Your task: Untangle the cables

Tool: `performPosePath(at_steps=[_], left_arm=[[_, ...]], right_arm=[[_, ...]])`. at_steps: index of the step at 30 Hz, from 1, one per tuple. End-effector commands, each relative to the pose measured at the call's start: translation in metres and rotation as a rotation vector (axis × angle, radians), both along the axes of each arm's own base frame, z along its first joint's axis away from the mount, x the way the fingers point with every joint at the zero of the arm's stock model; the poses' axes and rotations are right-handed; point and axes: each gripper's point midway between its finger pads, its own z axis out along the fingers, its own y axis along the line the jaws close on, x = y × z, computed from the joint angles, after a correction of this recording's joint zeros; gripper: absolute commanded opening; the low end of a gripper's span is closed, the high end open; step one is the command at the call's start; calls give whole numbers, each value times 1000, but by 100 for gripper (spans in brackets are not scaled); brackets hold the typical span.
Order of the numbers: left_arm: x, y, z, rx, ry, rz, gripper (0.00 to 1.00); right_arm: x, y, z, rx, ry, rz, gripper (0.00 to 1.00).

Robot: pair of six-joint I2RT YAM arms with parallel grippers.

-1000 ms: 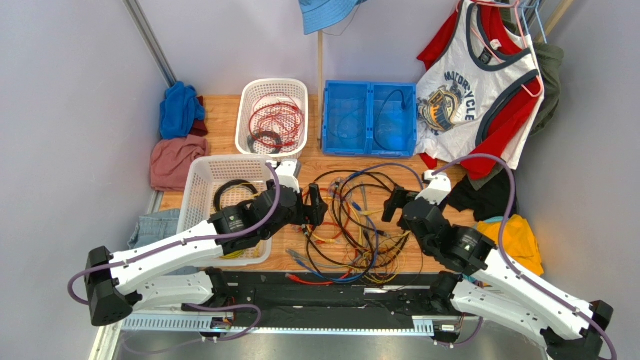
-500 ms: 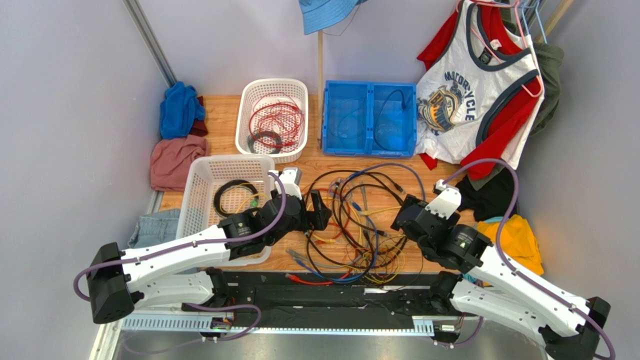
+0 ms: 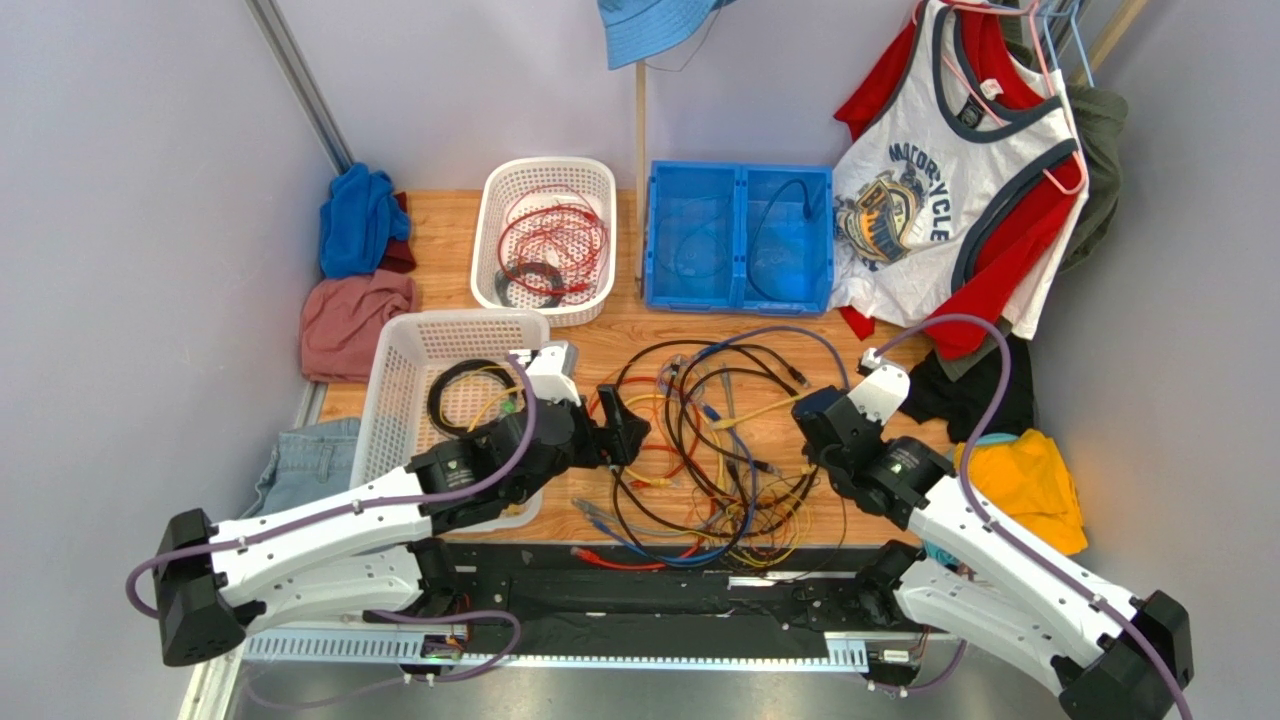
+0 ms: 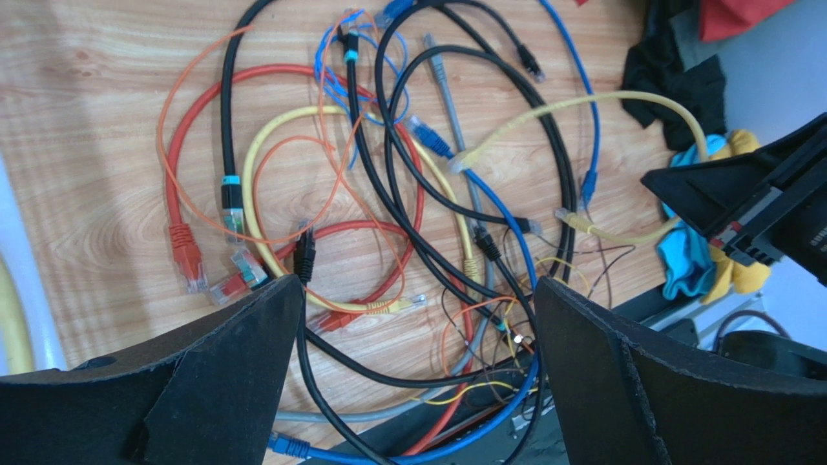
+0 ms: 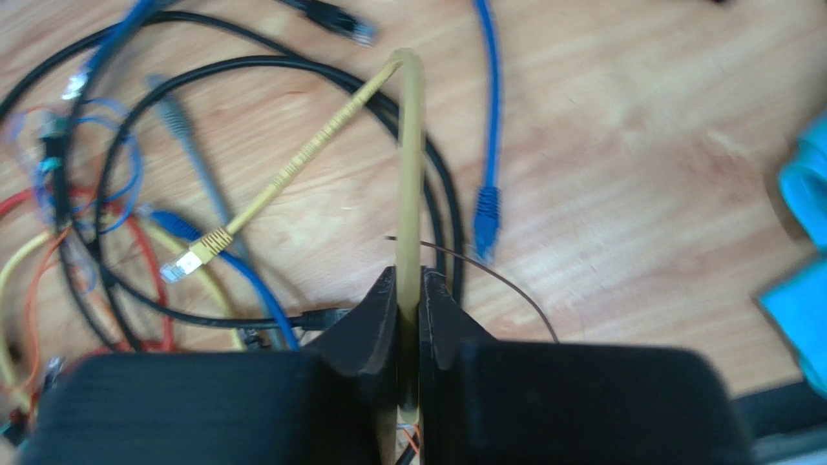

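Observation:
The pale yellow cable (image 4: 525, 118) forms an open arch (image 4: 662, 100) beyond the robot's right gripper, so the cable will stay hooked over when the left gripper carries it.
The cables (image 3: 703, 450) lie in a tangled heap of black, blue, yellow, orange and red cords on the wooden table between my two arms. My right gripper (image 5: 409, 281) is shut on a pale yellow cable (image 5: 411, 165) at the heap's right side. That cable rises from the jaws, bends, and runs down to its plug (image 5: 189, 262). In the top view the right gripper (image 3: 813, 422) sits at the heap's right edge. My left gripper (image 4: 417, 320) hovers wide open above the heap's left part (image 4: 388, 194), nothing between its fingers (image 4: 243, 358). It shows in the top view too, left gripper (image 3: 621, 428).
A white basket (image 3: 394, 375) holding black and yellow cords stands under my left arm. Behind are a second white basket (image 3: 496, 225) with red cords and a blue crate (image 3: 736, 285). Cloth heaps (image 3: 343, 323) lie left, a yellow cloth (image 3: 1037, 480) right, a black rail (image 3: 676, 578) in front.
My right gripper was open and has shut on the yellow cable, after dropping toward the heap's right edge. My left gripper drifted slightly toward me, still open.

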Motion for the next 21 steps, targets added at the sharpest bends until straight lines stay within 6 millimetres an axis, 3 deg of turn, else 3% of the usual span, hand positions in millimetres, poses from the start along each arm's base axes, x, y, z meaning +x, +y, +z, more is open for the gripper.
performPosePath(at_steps=[1,3,4,7,8,10,11,16,19,21], left_arm=[[-2,9,22,-37,-63,-1,98],[-5,4,46,-77,-150,-71,99],[-12,-3,54,-104,-171,-131,99],[-21,-13,86,-168,-292,-242,99],[-23,-18,96,-188,-326,-270,99],[-29,-27,113,-210,-400,-339,99],[-29,-32,114,-206,-410,-358,99],[-40,-56,138,-242,-504,-473,99],[-43,-66,147,-243,-555,-497,99],[-35,-67,141,-203,-542,-465,99]], right_arm=[[31,37,79,167,-245,124,0],[33,48,104,216,-293,178,0],[36,52,127,228,-329,205,0],[37,66,149,257,-335,264,0],[38,72,166,279,-355,283,0],[39,87,173,311,-339,336,0],[37,94,183,335,-348,361,0],[29,126,197,417,-337,454,0],[22,139,202,466,-325,504,0],[16,146,207,498,-327,544,0]])
